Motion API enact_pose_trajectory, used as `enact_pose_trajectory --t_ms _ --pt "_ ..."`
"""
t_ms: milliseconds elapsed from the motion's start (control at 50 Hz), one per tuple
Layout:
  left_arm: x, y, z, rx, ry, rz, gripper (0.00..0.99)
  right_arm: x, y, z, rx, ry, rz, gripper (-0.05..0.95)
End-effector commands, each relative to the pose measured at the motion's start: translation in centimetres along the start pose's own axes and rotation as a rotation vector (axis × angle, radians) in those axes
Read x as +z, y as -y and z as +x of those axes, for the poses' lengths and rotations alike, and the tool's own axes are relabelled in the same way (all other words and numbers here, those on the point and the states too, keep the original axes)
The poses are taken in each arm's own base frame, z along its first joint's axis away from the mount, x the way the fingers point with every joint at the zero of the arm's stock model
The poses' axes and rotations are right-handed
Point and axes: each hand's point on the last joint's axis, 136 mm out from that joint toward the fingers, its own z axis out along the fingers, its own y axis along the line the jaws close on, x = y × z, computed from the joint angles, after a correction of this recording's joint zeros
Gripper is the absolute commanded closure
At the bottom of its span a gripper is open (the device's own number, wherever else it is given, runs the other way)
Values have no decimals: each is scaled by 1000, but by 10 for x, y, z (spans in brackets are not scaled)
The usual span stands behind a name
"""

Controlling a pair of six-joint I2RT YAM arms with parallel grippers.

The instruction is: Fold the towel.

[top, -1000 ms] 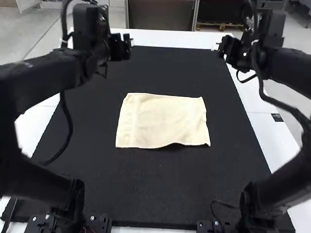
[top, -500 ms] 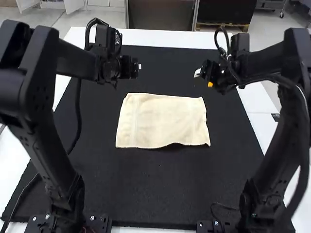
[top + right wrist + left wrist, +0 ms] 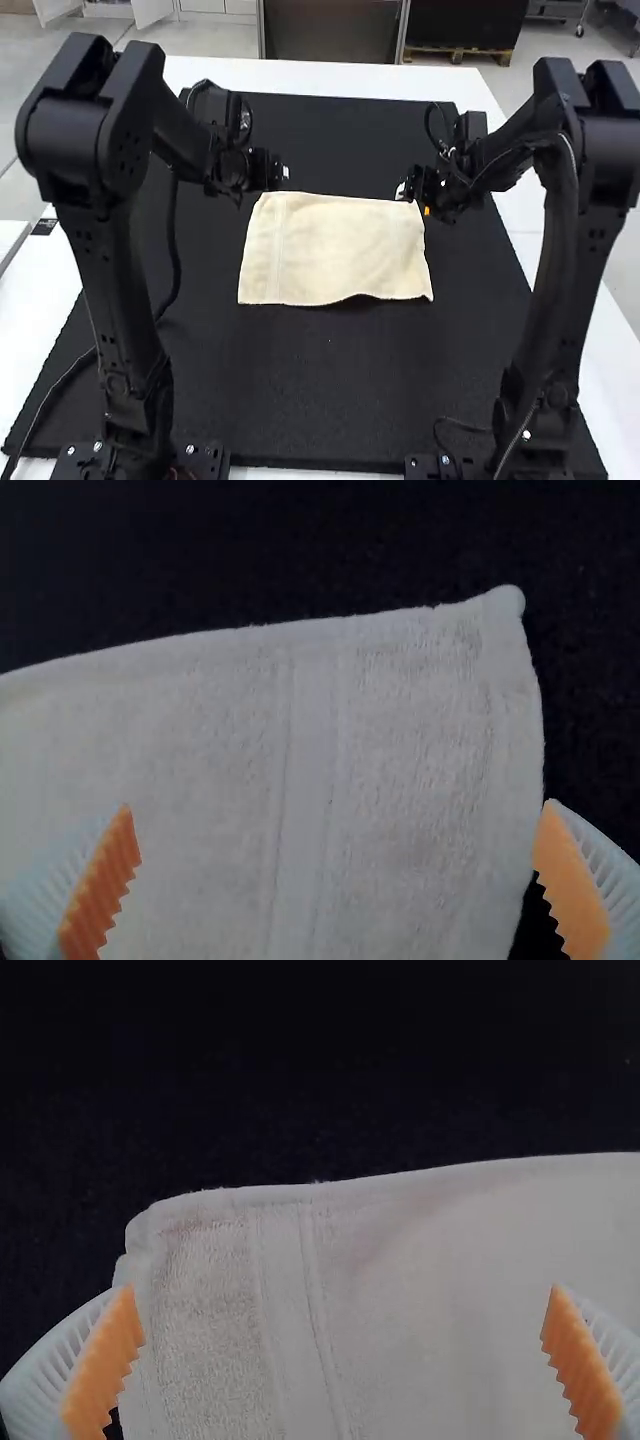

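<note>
The cream towel [image 3: 335,248] will fold over into a long strip when the robot brings the towel's far corners nearer, because the towel's near edge [image 3: 358,297] lies limp and wavy.
A cream towel [image 3: 335,250] lies spread as a flat rectangle on the black mat, its near edge slightly wavy. My left gripper [image 3: 284,173] is over its far left corner in the high view, and my right gripper [image 3: 403,190] is at its far right corner. In the left wrist view, my left gripper [image 3: 345,1360] stands wide open over the towel [image 3: 420,1290], near a corner and a woven band. My right gripper [image 3: 335,875] is likewise wide open above the towel [image 3: 200,740], its fingers to either side of the band. Neither holds cloth.
The black mat [image 3: 330,400] surrounds the towel on all sides, with the white table [image 3: 350,78] beyond its edges. Cables hang beside both arms, and one lies along the mat's left side.
Both grippers have come inward and down toward the towel's far corners, the right one moving farther. The towel has stayed where it was.
</note>
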Motion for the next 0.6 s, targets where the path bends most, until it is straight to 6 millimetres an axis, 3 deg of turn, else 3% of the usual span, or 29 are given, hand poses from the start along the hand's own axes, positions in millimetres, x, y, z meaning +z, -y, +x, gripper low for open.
enact_pose_trajectory --t_ms 0,180,360,580 --pt "0 4 -21 12 49 20 72 0 15 -35 -70 82 47 -11" --pt "14 3 -18 13 34 33 90 18 26 -46 -76 97 51 -11" --pt "33 -2 -6 -1 9 49 92 34 27 -36 -87 67 48 -11" --pt "53 -33 19 -38 -43 11 92 41 30 -24 -88 35 45 -11"
